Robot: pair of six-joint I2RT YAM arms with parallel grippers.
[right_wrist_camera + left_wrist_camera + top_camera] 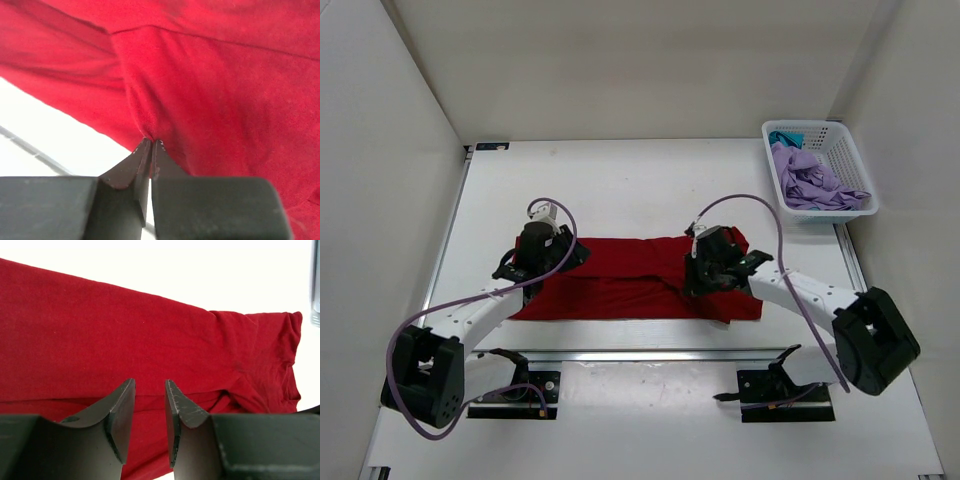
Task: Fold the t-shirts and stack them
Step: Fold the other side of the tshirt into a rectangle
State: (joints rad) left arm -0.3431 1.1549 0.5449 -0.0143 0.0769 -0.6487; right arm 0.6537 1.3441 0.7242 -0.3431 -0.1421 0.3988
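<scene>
The robot's right gripper is pinching a fold of the dark red t-shirt while the t-shirt's far corner sits bunched, so the robot should let go of the fold and straighten that corner.
A dark red t-shirt lies spread flat across the table in front of both arms. My left gripper hovers over its left end, open with a narrow gap; only the red fabric below shows through that gap. At the shirt's right part my right gripper is shut on a pinched ridge of the red cloth, which bunches into creases at the fingertips. In the top view the left gripper and right gripper both sit over the shirt. A lavender t-shirt and a teal-blue one lie crumpled in the basket.
A white lattice basket stands at the table's far right corner. Purple cables loop from both arms over the table. A metal rail runs along the near edge just below the shirt. White walls close in the sides and back.
</scene>
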